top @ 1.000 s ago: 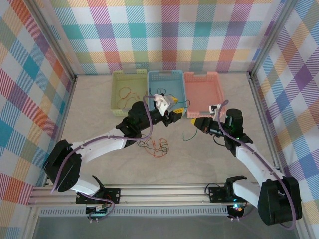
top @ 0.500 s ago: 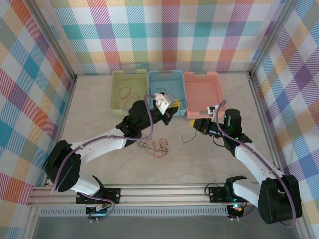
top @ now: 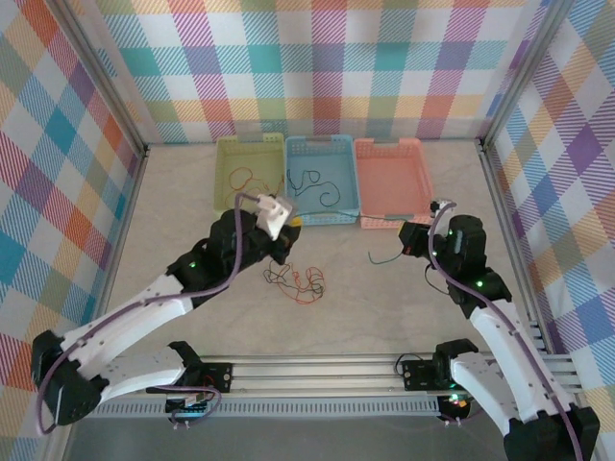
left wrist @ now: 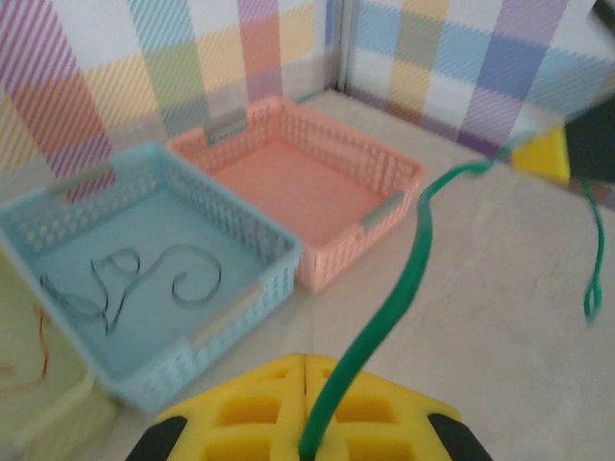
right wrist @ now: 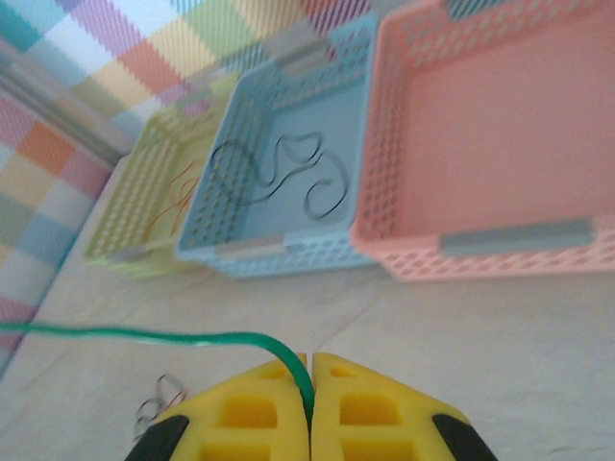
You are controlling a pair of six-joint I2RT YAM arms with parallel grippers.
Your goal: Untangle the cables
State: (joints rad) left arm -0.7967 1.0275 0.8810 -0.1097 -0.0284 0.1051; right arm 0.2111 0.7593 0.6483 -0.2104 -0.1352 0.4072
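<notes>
I should keep holding the green cable (right wrist: 144, 334), which runs clear of the clump (top: 296, 283), with my right gripper while my left gripper next opens and lets go of it, and after that too.
A small clump of thin cables (top: 296, 280), red, orange and dark, lies on the table between the arms. A green cable (left wrist: 404, 279) runs from my left gripper (left wrist: 306, 359) across to my right gripper (right wrist: 309, 357), and both are shut on it. In the top view my left gripper (top: 291, 224) is above the clump and my right gripper (top: 404, 246) is further right. The green cable's (top: 382, 257) short loose end hangs beside the right gripper. In the right wrist view the green cable (right wrist: 144, 335) leaves to the left, over the clump (right wrist: 159, 408).
Three baskets stand in a row at the back: a green basket (top: 252, 142) with an orange cable (top: 240, 181), a blue basket (top: 319, 140) with a black cable (top: 312, 182), and a pink basket (top: 389, 144). Checked walls close in the table.
My left gripper has shut on the green cable and drawn back to the left and nearer. My right gripper has moved right, so the green cable now spans between them.
</notes>
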